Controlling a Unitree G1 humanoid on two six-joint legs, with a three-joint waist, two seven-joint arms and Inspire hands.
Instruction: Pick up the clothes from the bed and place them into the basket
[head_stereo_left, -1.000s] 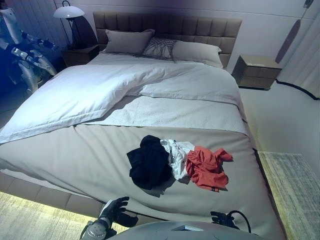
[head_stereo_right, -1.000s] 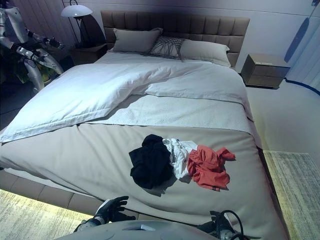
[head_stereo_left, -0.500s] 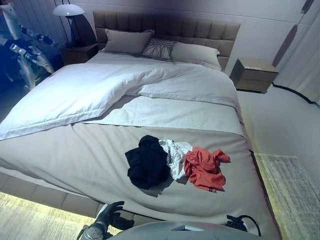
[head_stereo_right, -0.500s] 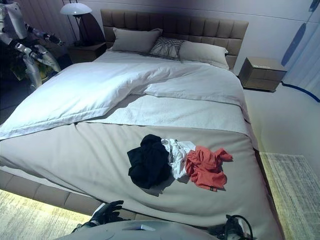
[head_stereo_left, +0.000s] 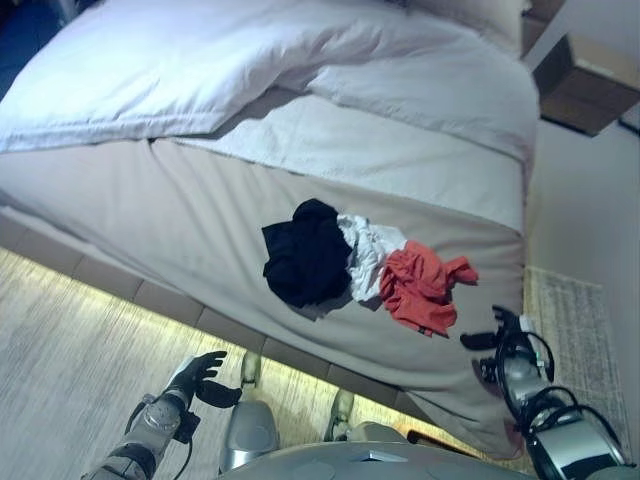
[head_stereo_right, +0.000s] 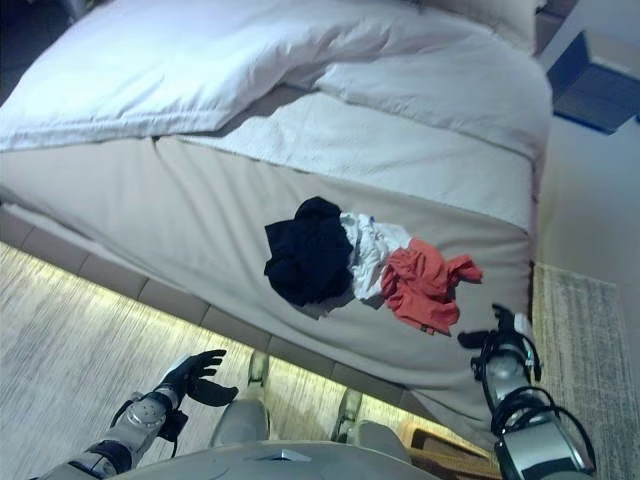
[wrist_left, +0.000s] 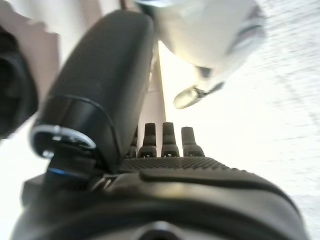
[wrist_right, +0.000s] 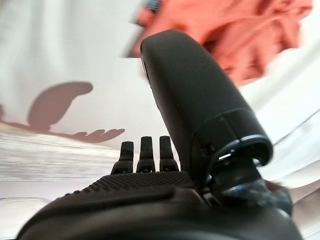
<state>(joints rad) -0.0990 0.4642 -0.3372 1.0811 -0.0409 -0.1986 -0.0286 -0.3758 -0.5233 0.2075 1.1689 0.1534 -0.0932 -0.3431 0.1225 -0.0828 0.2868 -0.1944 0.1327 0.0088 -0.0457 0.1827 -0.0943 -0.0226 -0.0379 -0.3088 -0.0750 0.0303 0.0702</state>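
The red garment's edge (head_stereo_left: 424, 288) is on top of the white garment's side (head_stereo_left: 380, 270), so the red garment will come off on its own when I lift it.
A black garment (head_stereo_left: 305, 255), a white garment (head_stereo_left: 368, 250) and a red garment (head_stereo_left: 420, 288) lie bunched side by side on the grey bed cover (head_stereo_left: 180, 220) near the foot edge. My right hand (head_stereo_left: 495, 335) is open and empty. It hovers over the bed's right foot corner, a short way right of and below the red garment. The right wrist view shows its straight fingers (wrist_right: 142, 150) with the red garment (wrist_right: 250, 35) past the thumb. My left hand (head_stereo_left: 200, 375) is open and empty over the floor at the lower left, and it also shows in the left wrist view (wrist_left: 165, 175).
A white duvet (head_stereo_left: 200, 70) covers the far half of the bed. A pale rug (head_stereo_left: 575, 330) lies to the right of the bed. A nightstand (head_stereo_left: 590, 85) stands at the far right. A brown rim of something (head_stereo_right: 440, 450) shows by the bed's foot corner.
The camera has tilted down, so the headboard and lamp have left the picture. My right hand has come up over the bed's corner beside the red garment. The clothes have not moved.
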